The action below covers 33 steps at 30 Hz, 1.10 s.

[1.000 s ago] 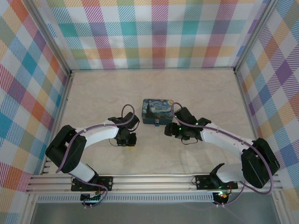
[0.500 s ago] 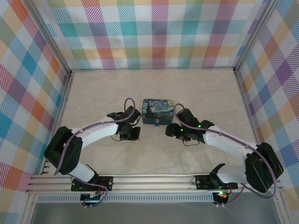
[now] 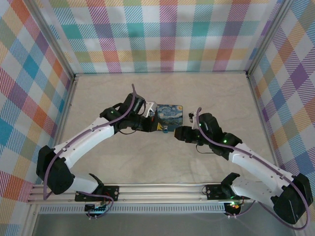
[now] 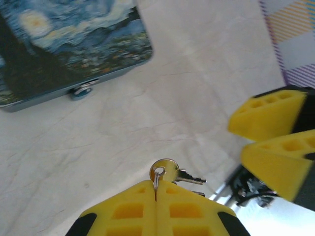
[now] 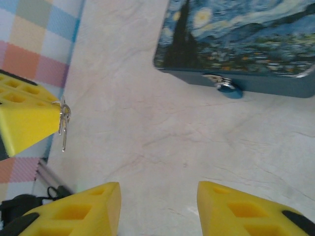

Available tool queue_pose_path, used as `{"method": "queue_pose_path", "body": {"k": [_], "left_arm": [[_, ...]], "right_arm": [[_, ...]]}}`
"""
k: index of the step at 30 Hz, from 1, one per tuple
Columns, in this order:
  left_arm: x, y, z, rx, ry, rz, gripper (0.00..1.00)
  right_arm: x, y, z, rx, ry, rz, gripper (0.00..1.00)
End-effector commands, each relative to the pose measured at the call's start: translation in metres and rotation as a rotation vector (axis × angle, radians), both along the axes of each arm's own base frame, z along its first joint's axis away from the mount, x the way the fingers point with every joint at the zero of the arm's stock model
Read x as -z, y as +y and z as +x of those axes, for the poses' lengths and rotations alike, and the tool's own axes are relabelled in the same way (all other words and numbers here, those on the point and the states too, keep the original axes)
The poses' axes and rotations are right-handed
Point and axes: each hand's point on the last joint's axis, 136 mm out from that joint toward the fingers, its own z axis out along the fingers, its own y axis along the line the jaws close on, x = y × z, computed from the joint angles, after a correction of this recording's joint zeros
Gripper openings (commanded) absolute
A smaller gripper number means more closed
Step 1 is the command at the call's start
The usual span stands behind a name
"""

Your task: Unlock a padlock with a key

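Observation:
The key [image 4: 186,176] juts out free toward my open right gripper, so I should now hold the ring [image 4: 157,176] in my left gripper until my right one closes on the key.
The key [image 4: 171,173] is a small silver key on a ring, sticking out of my left gripper [image 4: 156,189], whose yellow fingers are shut on it. That gripper hovers just left of the front of the blue painted box [image 3: 167,115]. A small blue padlock [image 4: 81,91] hangs on the box's front latch and also shows in the right wrist view as padlock [image 5: 226,87]. My right gripper [image 5: 157,206] is open with bare table between its fingers, a little in front and right of the padlock [image 3: 166,130]. The key [image 5: 64,123] dangles at the left of that view.
The box [image 5: 241,34] sits mid-table on a pale marbled surface. Checked cloth walls [image 3: 167,34] close in the left, back and right sides. The two grippers face each other closely in front of the box. A metal rail [image 3: 157,191] runs along the near edge.
My left arm has stretched up and to the right, carrying the key from the table left of the box to the box's front. The right arm has shifted slightly right.

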Motion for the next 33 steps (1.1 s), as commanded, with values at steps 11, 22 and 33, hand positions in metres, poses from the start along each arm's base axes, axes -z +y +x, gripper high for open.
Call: {"method": "queue_pose_path", "body": {"k": [11, 22, 33], "left_arm": [[-0.037, -0.018, -0.035, 0.166, -0.073, -0.04, 0.0], [-0.041, -0.018, -0.034, 0.158, -0.094, -0.04, 0.0], [-0.04, -0.018, -0.036, 0.153, -0.092, -0.052, 0.0]], "right_arm": [[-0.077, 0.038, -0.007, -0.186, -0.117, 0.216, 0.35], [-0.067, 0.049, -0.009, -0.233, -0.042, 0.21, 0.32], [-0.061, 0.049, -0.007, -0.226, -0.026, 0.192, 0.12]]}}
